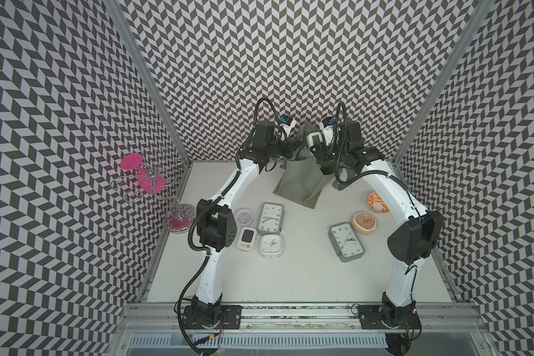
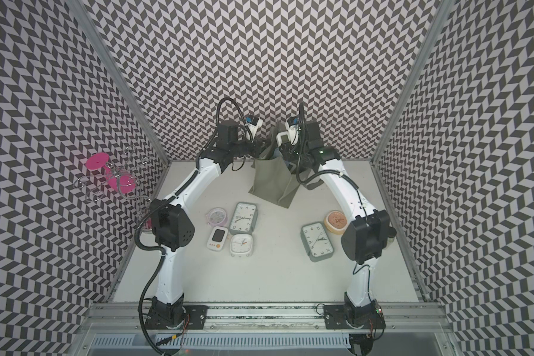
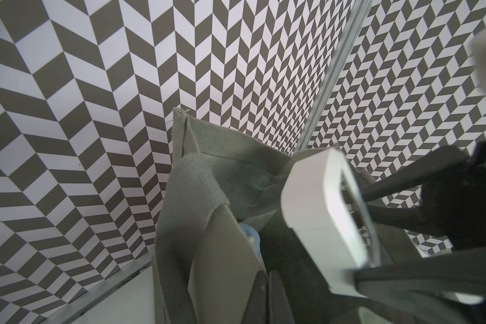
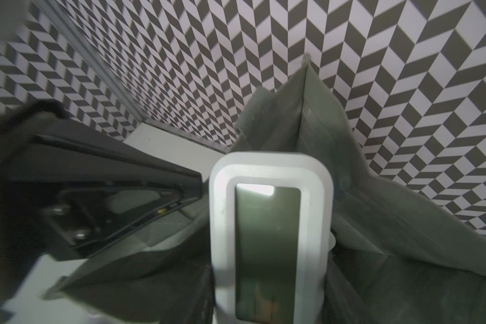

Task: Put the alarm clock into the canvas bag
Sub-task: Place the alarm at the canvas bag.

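The canvas bag is held open by my left gripper under the alarm clock [image 1: 315, 139], so my right gripper keeps going down until it passes the bag's rim [image 1: 304, 157], then lets go.
The grey-green canvas bag [image 1: 299, 182] [image 2: 272, 182] stands at the back middle of the table with its mouth held open. My left gripper [image 1: 293, 145] [image 3: 267, 283] is shut on the cloth of the bag's rim [image 3: 222, 269] beside a strap handle [image 3: 185, 196]. My right gripper [image 1: 316, 149] [image 4: 270, 280] is shut on the sides of the alarm clock [image 1: 314, 138] [image 2: 282, 137] [image 3: 314, 213] [image 4: 270, 224], which is white with a dark screen. It hangs upright over the open mouth, lower end among the cloth. A pale blue object [image 3: 250, 235] shows inside the bag.
Other clocks lie on the table: a grey-green one [image 1: 271, 218], a white square one [image 1: 271, 244], a small white digital one [image 1: 246, 239], a lilac round one [image 1: 244, 216], another grey-green one [image 1: 347, 242], an orange round one [image 1: 364, 222]. A patterned orange bowl [image 1: 377, 202] sits right; a pink wire stand [image 1: 142, 175] stands left.
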`<state>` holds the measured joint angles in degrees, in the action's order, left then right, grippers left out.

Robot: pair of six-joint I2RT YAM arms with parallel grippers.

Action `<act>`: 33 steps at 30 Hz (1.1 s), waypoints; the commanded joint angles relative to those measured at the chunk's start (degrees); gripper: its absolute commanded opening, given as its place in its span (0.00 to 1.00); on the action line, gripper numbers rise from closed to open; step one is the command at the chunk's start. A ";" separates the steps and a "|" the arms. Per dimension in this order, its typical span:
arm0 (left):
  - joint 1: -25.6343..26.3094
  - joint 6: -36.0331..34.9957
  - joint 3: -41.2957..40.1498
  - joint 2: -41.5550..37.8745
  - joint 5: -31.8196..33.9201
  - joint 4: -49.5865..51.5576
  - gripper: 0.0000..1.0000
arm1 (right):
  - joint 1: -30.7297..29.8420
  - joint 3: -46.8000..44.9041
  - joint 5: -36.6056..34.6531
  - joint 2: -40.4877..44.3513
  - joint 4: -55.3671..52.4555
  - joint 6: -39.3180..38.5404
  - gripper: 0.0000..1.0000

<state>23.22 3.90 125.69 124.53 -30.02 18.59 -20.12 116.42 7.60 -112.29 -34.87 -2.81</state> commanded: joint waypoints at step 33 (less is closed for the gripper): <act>0.07 -1.48 1.75 -0.92 1.19 -1.19 0.00 | -0.50 -0.34 6.11 4.30 -1.81 -2.18 1.00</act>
<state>23.22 3.25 125.71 124.53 -28.34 18.61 -19.51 118.58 10.92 -115.24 -42.61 -7.44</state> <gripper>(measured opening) 0.048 0.994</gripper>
